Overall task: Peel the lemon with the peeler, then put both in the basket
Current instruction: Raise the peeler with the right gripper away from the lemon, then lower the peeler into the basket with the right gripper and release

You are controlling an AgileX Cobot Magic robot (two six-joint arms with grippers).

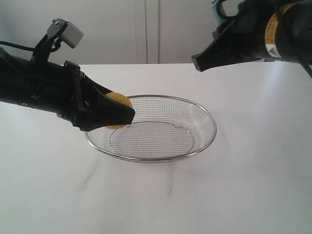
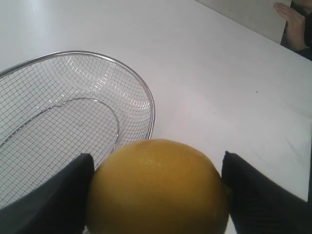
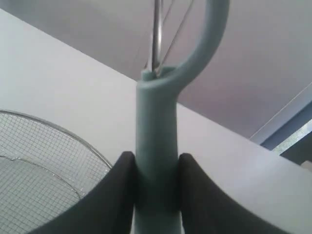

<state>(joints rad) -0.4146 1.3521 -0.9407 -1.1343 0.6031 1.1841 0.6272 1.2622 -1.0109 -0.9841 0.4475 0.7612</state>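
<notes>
The basket's mesh bottom (image 1: 158, 139) lies open and my right gripper has the peeler (image 3: 156, 122) by its handle, so I should keep moving the peeler down until it reaches the mesh.
The yellow lemon (image 1: 120, 103) is held high above the table, well over the rim of the wire-mesh basket (image 1: 201, 108). My left gripper (image 1: 126, 113) is shut on it. In the left wrist view the lemon (image 2: 157, 187) fills the gap between the two black fingers, with the basket (image 2: 152, 109) beyond; no sticker shows. The teal-green peeler (image 3: 157, 126) stands clamped in my right gripper (image 3: 157, 163), its hooked head and blade pointing away from the wrist. In the exterior view the right gripper (image 1: 201, 61) hangs high above the table at the upper right; only a teal sliver of the peeler (image 1: 215, 10) shows there.
The basket (image 3: 53, 131) sits mid-table on a white tabletop (image 1: 253, 161). A pale wall with a door seam (image 1: 146, 29) rises behind. A person's hand (image 2: 294, 24) shows beyond the table's far edge in the left wrist view.
</notes>
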